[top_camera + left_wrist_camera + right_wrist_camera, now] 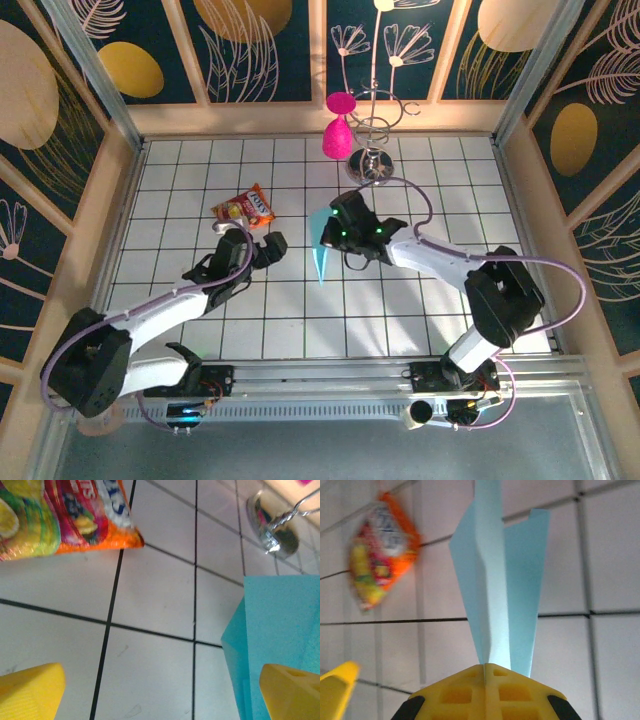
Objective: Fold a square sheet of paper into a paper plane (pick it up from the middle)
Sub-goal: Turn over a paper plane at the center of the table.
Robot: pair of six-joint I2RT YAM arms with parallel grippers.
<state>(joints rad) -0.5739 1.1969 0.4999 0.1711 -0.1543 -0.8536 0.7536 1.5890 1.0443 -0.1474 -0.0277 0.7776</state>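
Observation:
The paper plane (321,262) is standing narrow with its wings folded up. Next, my left gripper pinches the wing (317,226) on its side and opens that wing out.
The square sheet of paper shows folded into a narrow light-blue paper plane (324,250) with a centre crease. My right gripper (331,232) is shut on it near mid-table. In the right wrist view the yellow jaws (485,668) pinch the crease of the paper plane (495,585), and its wings spread upward from them. My left gripper (272,246) stands open just left of the plane, with nothing between its fingers. In the left wrist view the plane (280,630) rises at the right, beside the right yellow fingertip (292,692).
A red-and-yellow snack packet (246,208) lies on the white grid table, left of the plane and just beyond my left gripper. A pink cup (337,130) and a wire stand (375,160) sit at the back centre. Wooden walls ring the table.

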